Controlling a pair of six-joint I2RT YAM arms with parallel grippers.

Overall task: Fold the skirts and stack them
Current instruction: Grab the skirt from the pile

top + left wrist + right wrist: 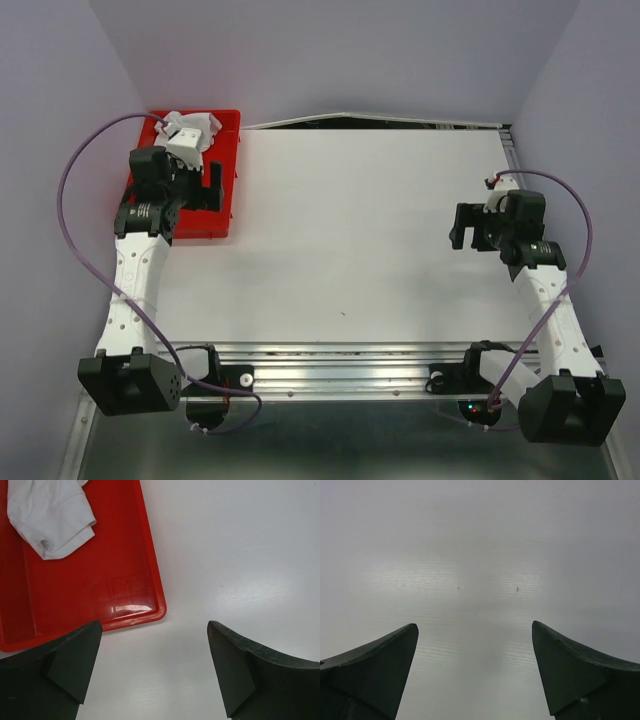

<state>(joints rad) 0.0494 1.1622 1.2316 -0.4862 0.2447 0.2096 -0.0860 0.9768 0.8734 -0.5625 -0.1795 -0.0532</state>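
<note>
My left gripper should go open now, because the white skirt's near edge (69, 548) lies free on the red tray's bottom. The gripper should move on toward that edge (77, 541) and close there.
A crumpled white skirt (196, 126) lies in the far part of a red tray (222, 214) at the table's back left. It also shows in the left wrist view (50, 517), in the tray (100, 585). My left gripper (208, 187) is open and empty, high over the tray's near right corner and the white table beside it (155, 630). My right gripper (463, 226) is open and empty above bare white table at the right (475, 630).
The white table (340, 230) spreads between the two arms. A metal rail (340, 355) runs along the near edge. Purple cables loop beside each arm. Lilac walls close in the back and sides.
</note>
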